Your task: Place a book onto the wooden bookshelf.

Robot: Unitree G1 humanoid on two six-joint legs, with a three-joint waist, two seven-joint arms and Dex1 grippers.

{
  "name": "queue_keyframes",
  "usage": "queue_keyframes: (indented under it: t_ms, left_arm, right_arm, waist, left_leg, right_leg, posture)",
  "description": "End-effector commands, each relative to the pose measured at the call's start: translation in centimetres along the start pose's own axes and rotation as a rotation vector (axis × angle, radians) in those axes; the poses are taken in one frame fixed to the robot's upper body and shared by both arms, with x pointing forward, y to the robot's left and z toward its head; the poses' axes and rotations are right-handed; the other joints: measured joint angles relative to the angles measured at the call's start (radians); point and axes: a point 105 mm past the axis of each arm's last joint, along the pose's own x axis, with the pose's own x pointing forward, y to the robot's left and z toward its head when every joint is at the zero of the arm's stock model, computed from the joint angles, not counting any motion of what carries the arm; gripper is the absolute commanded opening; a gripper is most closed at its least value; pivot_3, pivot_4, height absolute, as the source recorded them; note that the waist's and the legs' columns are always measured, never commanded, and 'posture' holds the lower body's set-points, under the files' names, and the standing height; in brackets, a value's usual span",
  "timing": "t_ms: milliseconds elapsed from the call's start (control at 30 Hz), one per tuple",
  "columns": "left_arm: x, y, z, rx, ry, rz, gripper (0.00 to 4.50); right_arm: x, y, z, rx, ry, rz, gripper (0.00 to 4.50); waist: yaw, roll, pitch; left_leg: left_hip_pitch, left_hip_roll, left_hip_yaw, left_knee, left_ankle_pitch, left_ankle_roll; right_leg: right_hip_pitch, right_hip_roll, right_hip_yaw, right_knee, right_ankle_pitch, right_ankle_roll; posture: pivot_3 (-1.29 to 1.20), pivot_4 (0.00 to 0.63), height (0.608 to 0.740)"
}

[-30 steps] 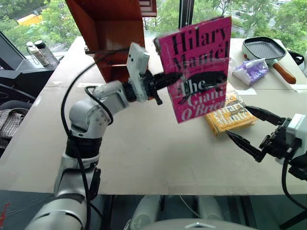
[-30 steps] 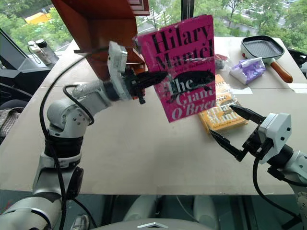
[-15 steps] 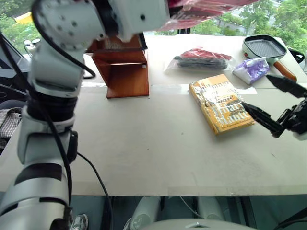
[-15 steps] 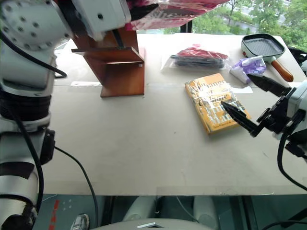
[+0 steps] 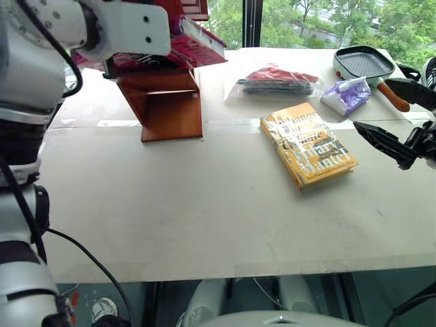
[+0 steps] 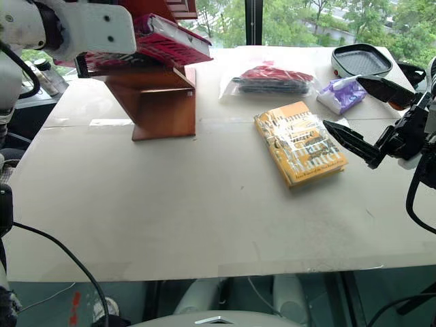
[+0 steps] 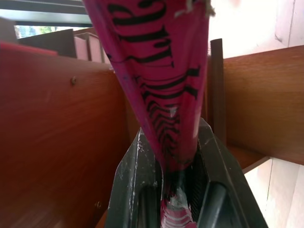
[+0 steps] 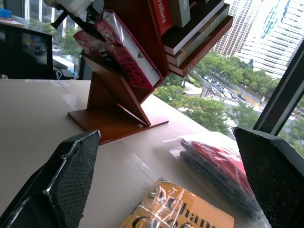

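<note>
The magenta book (image 8: 132, 52) lies along the bookshelf's slanted board (image 8: 116, 88) with its spine toward my left gripper, so I keep sliding it in until it sits there, then let go.
The magenta book (image 5: 197, 44) lies nearly flat and a little tilted against the wooden bookshelf (image 5: 170, 102) at the table's far left, its white page edges facing right. My left gripper (image 7: 173, 190) is shut on the book's spine end, with reddish-brown shelf boards close on both sides of it. From the right wrist view the book (image 8: 118, 52) rests on the shelf's slanted panel (image 8: 118, 109). My right gripper (image 5: 372, 103) hangs open and empty above the table's right side, just right of the yellow-orange book (image 5: 308, 144).
A clear bag with red and black contents (image 5: 276, 80), a purple-white packet (image 5: 347, 95) and a grill pan (image 5: 364, 63) lie along the table's far edge. Several other books (image 8: 190, 23) fill the upper shelves. The white table (image 5: 204, 204) is bare in front.
My left arm swung the book from upright in mid-air up and back, laying it against the bookshelf. My right gripper rose and drifted right, staying open.
</note>
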Motion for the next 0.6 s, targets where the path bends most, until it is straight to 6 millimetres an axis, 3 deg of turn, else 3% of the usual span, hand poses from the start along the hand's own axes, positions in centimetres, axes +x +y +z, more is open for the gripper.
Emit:
queue_keyframes:
  t_ms: [33, 333, 500, 533, 600]
  left_arm:
    - [1.5, 0.1, -2.0, 0.008, 0.159, 0.013, 0.16]
    - [6.5, -1.5, -0.3, -0.085, 0.168, -0.055, 0.16]
    - [6.8, -2.3, 0.5, -0.109, 0.169, -0.094, 0.16]
    - [6.6, -2.1, 0.5, -0.115, 0.17, -0.092, 0.95]
    - [6.3, -1.7, 0.5, -0.127, 0.166, -0.081, 1.54]
  right_arm:
    - [-0.3, -0.2, 0.9, -0.009, -0.028, -0.002, 4.5]
    - [-0.6, -0.8, 1.4, 0.032, -0.068, -0.032, 4.5]
    - [-0.8, -0.6, 1.4, 0.043, -0.06, -0.028, 4.5]
    - [-0.8, -0.6, 1.4, 0.045, -0.061, -0.029, 4.5]
    - [-0.9, -0.6, 1.4, 0.049, -0.061, -0.03, 4.5]
  waist:
    - [-0.001, 0.001, 0.0]
    - [0.0, 0.007, -0.004]
    - [0.0, 0.01, -0.005]
    - [0.0, 0.01, -0.005]
    - [-0.001, 0.01, -0.005]
  left_leg:
    - [0.001, 0.0, 0.0, 0.0, 0.0, 0.0]
    - [0.019, 0.003, 0.001, 0.001, 0.0, 0.003]
    - [0.019, 0.003, 0.001, 0.001, 0.0, 0.003]
    - [0.018, 0.003, 0.0, 0.001, 0.0, 0.003]
    - [0.018, 0.003, 0.0, 0.001, 0.0, 0.003]
  right_leg:
    - [0.0, 0.0, 0.001, 0.002, 0.0, 0.0]
    - [0.012, 0.003, 0.003, 0.011, -0.003, 0.005]
    - [0.012, 0.002, 0.004, 0.012, -0.001, 0.001]
    - [0.012, 0.002, 0.004, 0.012, 0.0, 0.001]
    - [0.012, 0.002, 0.004, 0.012, 0.0, 0.0]
  posture:
    - [0.0, 0.15, 0.74]
    - [0.0, 0.15, 0.74]
    - [0.0, 0.15, 0.74]
    - [0.0, 0.15, 0.74]
    - [0.0, 0.15, 0.74]
